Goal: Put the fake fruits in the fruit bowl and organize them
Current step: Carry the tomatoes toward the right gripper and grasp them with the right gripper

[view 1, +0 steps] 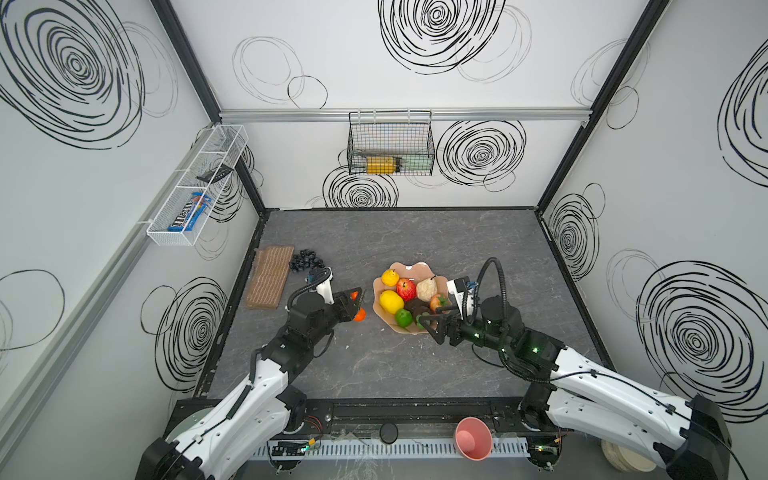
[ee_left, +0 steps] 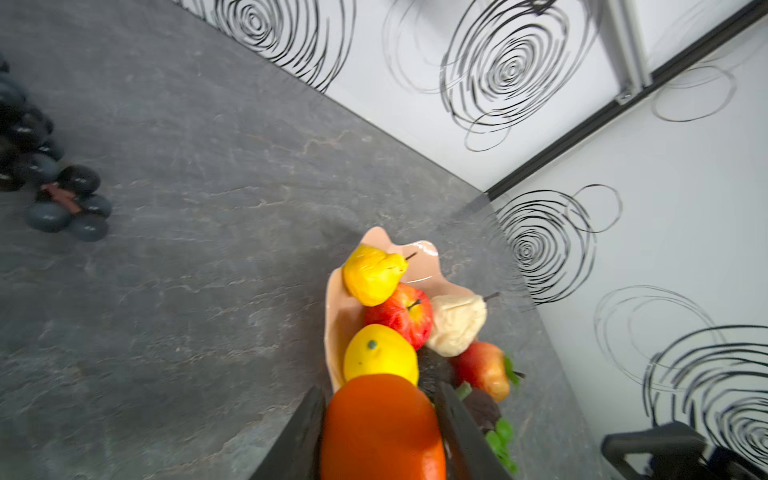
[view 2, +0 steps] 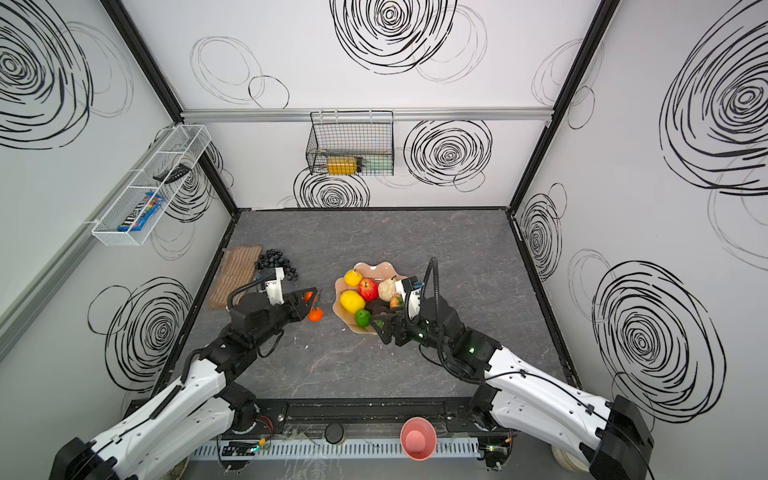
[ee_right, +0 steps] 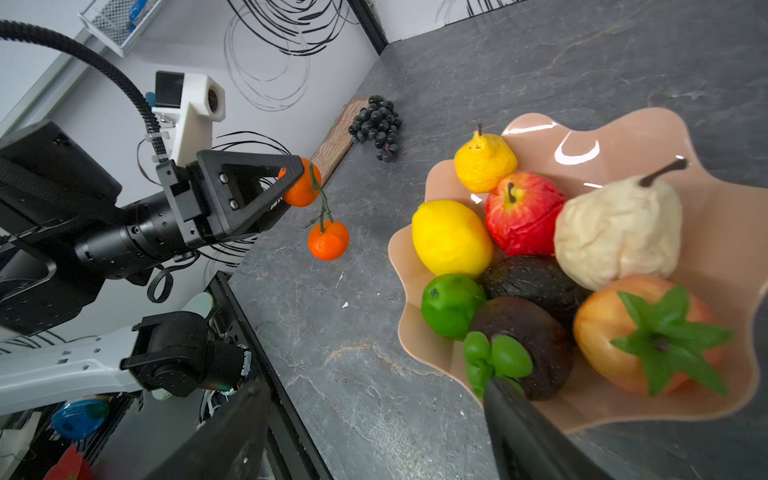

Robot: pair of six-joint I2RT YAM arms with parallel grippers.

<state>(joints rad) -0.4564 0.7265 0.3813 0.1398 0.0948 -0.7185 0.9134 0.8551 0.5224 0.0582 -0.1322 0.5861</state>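
Observation:
My right gripper should grab the green stem (ee_right: 324, 209) before both tomatoes are put in the bowl, because my left gripper is pinching one small tomato and the other tomato (ee_right: 328, 240) dangles.
The peach-pink fruit bowl (view 1: 415, 268) (view 2: 376, 270) (ee_right: 706, 232) holds a lemon (ee_right: 451, 237), a yellow pear-shaped fruit (ee_right: 484, 160), a red apple (ee_right: 521, 212), a beige pear (ee_right: 619, 232), a lime (ee_right: 451, 305), dark avocados (ee_right: 534, 280) and a leafy orange-red fruit (ee_right: 648, 332). Left of the bowl, my left gripper (view 1: 356, 301) (ee_left: 380, 415) is shut on a small tomato (ee_left: 382, 428). A second tomato (view 1: 359, 315) (ee_right: 328, 240) hangs from it by a green stem. My right gripper (view 1: 428, 328) (ee_right: 374, 390) is open at the bowl's near rim, holding nothing. A black grape bunch (view 1: 306, 260) (ee_left: 45, 178) lies on the table.
A brown woven mat (view 1: 269, 276) lies by the left wall beside the grapes. A small pink cup (view 1: 473, 438) stands at the front edge. A black wire basket (view 1: 390, 143) hangs on the back wall. A white wire shelf (view 1: 195, 187) hangs on the left wall.

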